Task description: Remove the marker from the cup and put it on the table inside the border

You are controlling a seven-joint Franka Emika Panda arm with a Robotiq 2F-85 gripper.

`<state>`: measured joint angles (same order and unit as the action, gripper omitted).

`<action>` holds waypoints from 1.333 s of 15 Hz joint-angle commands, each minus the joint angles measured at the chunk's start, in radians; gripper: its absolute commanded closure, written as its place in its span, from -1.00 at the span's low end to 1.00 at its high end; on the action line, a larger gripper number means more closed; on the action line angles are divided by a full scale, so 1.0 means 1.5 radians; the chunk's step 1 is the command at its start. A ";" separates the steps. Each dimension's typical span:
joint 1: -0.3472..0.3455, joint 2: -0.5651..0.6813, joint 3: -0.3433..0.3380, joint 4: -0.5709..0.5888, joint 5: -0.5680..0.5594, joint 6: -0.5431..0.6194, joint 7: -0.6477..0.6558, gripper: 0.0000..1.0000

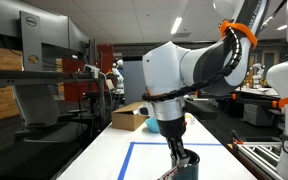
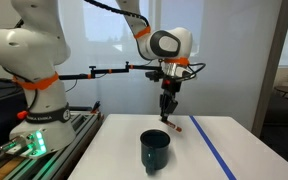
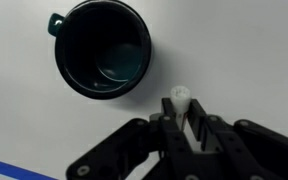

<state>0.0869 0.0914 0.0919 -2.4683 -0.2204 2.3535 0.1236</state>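
Observation:
The marker is clear of the cup and over open table inside the border (image 2: 188, 143), so my gripper should go on lowering the marker and let go of it at the surface.
A dark teal cup (image 3: 102, 48) stands empty on the white table; it shows in both exterior views (image 2: 155, 150) (image 1: 188, 166). My gripper (image 3: 180, 112) is shut on the marker (image 3: 180, 97), whose white end sticks out between the fingers. In an exterior view the gripper (image 2: 168, 108) hangs beyond the cup with the marker's red lower end (image 2: 175, 127) close to the table surface. The marker is outside the cup, beside it. Whether it touches the table I cannot tell.
Blue tape marks the border on the table (image 2: 220, 150) (image 1: 134, 155) (image 3: 14, 168). A cardboard box (image 1: 130, 117) sits at the table's far end. A rail (image 2: 69, 130) runs along one table edge, next to the robot base (image 2: 34, 120).

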 commanded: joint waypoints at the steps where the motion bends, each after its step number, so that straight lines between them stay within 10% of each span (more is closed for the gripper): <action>1: 0.001 0.052 -0.013 -0.003 -0.015 0.056 -0.002 0.89; 13: 0.018 0.105 -0.035 0.000 -0.048 0.072 0.019 0.89; 14: 0.019 0.106 -0.037 0.001 -0.052 0.071 0.022 0.09; 20: 0.024 0.112 -0.040 0.016 -0.065 0.070 0.023 -0.70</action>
<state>0.1015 0.2524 0.0465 -2.4599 -0.2862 2.4493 0.1335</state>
